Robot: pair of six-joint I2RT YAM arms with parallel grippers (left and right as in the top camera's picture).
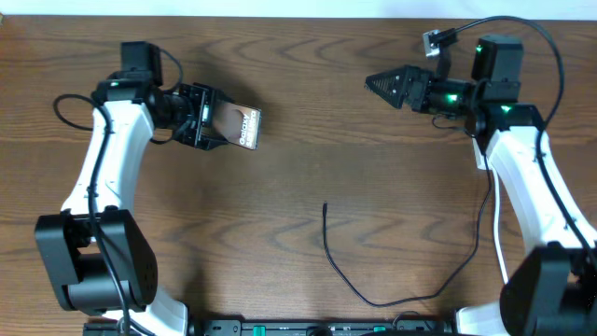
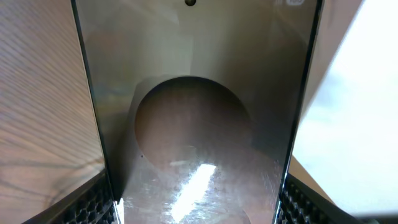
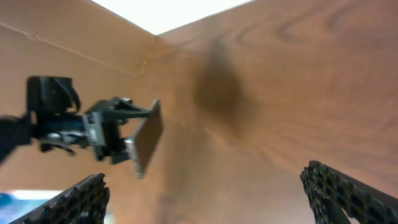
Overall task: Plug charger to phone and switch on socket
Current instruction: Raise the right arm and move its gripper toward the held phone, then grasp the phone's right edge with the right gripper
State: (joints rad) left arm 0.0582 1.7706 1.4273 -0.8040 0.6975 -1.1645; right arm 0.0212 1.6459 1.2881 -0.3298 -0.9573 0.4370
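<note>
I can see the phone's loose end (image 1: pixel 249 127) with white text pointing at my open right gripper, so my right gripper should go on moving in before its fingers close around that end (image 1: pixel 255 131).
My left gripper (image 1: pixel 213 119) is shut on the phone (image 1: pixel 241 127), a dark-brown slab with white text, and holds it at the upper left of the table. In the left wrist view the phone (image 2: pixel 199 93) fills the frame between my fingers (image 2: pixel 199 208). The right wrist view shows the phone (image 3: pixel 148 138) edge-on in that gripper. My right gripper (image 1: pixel 381 84) is open and empty at the upper right, pointing left; its fingers (image 3: pixel 211 199) are wide apart. The charger (image 1: pixel 326 229), a thin black cable, lies on the table at centre with its tip toward the phone. The socket is partly hidden behind my right arm.
The wooden table (image 1: pixel 308 159) spans the view. The charger cable loops down toward the front edge and runs up along the right arm (image 1: pixel 522 177). A black frame (image 1: pixel 326 329) lines the front edge. The left arm (image 1: pixel 103 159) stands at the left.
</note>
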